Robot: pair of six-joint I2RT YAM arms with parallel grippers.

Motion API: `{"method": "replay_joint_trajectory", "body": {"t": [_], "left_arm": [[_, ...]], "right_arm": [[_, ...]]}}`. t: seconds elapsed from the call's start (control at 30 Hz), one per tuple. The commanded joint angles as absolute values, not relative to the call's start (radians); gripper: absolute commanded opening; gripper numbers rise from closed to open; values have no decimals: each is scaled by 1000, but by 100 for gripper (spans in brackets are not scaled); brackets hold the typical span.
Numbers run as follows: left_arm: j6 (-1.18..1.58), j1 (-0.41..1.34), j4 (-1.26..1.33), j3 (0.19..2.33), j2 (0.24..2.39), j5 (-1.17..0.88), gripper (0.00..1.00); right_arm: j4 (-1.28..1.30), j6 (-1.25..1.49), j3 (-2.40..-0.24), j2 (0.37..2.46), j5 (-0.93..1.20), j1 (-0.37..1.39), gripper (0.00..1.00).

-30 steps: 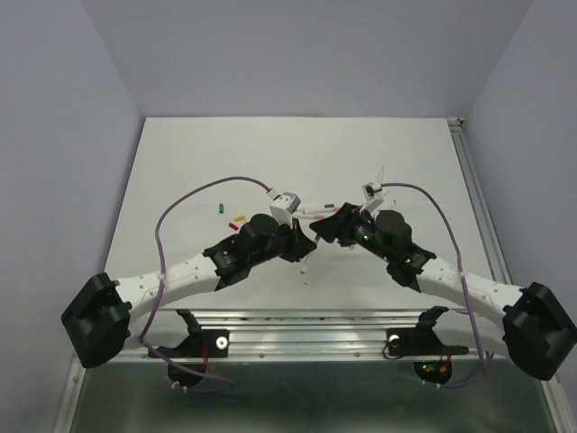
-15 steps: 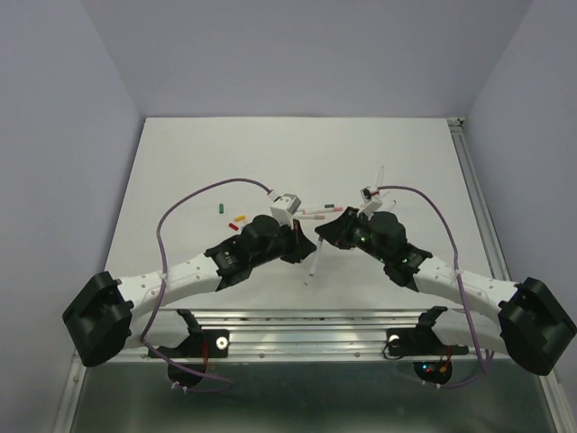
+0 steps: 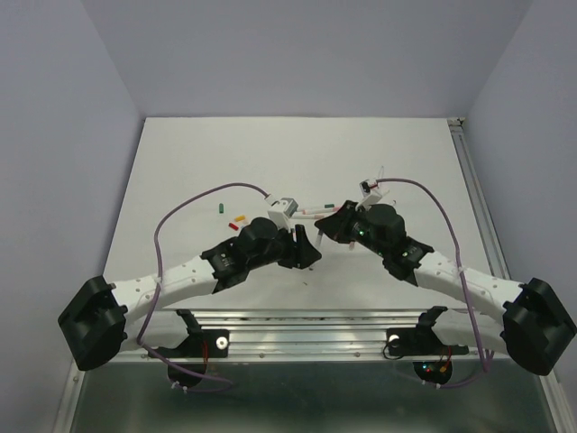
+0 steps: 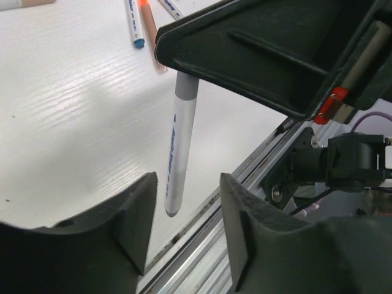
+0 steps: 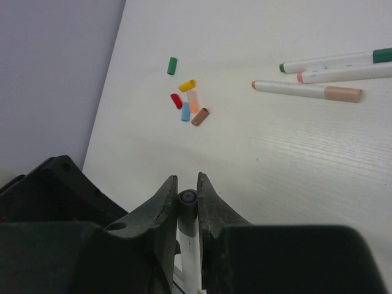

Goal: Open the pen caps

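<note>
The robot's left gripper has only the white pen's lower end [image 4: 174, 202] between its open fingers, so it should grip the pen's body closer to the dark grey cap [image 4: 184, 114].
A white pen [image 4: 179, 147] hangs upright above the table. My right gripper [image 5: 186, 179] is shut on its dark grey cap [image 5: 187, 205], which sits end-on between the fingers. My left gripper [image 4: 187, 182] is open, its jaws on either side of the barrel's lower end without touching it. From above, the two grippers meet near the table's front middle, left gripper [image 3: 309, 253] and right gripper [image 3: 326, 231]. Loose pen caps lie in a cluster: green [image 5: 172, 65], yellow [image 5: 187, 85], red [image 5: 176, 100], blue [image 5: 185, 111], orange [image 5: 193, 100], brown [image 5: 199, 116].
Other pens lie on the table beyond the grippers: one with a tan cap [image 5: 309, 90], two more beside it [image 5: 334, 61], and a blue-tipped and an orange one [image 4: 137, 24]. The metal rail [image 4: 202, 236] runs along the table's near edge, just below the hanging pen.
The right gripper has shut on the pen's cap. The left gripper, shut on the barrel before, has opened and let it go. Both arms shifted slightly.
</note>
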State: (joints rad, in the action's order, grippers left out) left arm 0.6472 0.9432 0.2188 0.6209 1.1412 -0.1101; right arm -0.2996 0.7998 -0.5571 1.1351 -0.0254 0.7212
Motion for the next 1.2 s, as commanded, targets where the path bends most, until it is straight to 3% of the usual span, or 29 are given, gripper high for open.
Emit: {"method": "replay_joint_trajectory", "body": {"t": [0.0, 0.37, 0.47, 0.57, 0.6, 0.63, 0.8, 0.93, 1.17], "left_arm": [[649, 948, 210, 653, 1123, -120, 64], [611, 950, 201, 689, 1115, -100, 67], [606, 950, 210, 702, 1135, -103, 58], [600, 950, 221, 715, 1158, -113, 40], [598, 950, 222, 719, 1164, -118, 13], [600, 950, 222, 721, 1167, -120, 0], [630, 953, 273, 680, 1134, -146, 0], [705, 975, 288, 586, 1098, -164, 0], [848, 1170, 331, 439, 1049, -137, 0]], "right_arm": [[-275, 778, -641, 1131, 64, 727, 1], [-294, 793, -658, 1127, 218, 727, 1], [-325, 816, -661, 1132, 252, 727, 1], [-339, 831, -666, 1132, 252, 727, 1], [-342, 833, -669, 1131, 249, 727, 1], [-342, 831, -670, 1131, 242, 727, 1], [-318, 801, -701, 1141, 68, 726, 1], [-198, 738, -828, 1231, -315, 723, 1], [-199, 655, -1032, 1368, -382, 592, 1]]}}
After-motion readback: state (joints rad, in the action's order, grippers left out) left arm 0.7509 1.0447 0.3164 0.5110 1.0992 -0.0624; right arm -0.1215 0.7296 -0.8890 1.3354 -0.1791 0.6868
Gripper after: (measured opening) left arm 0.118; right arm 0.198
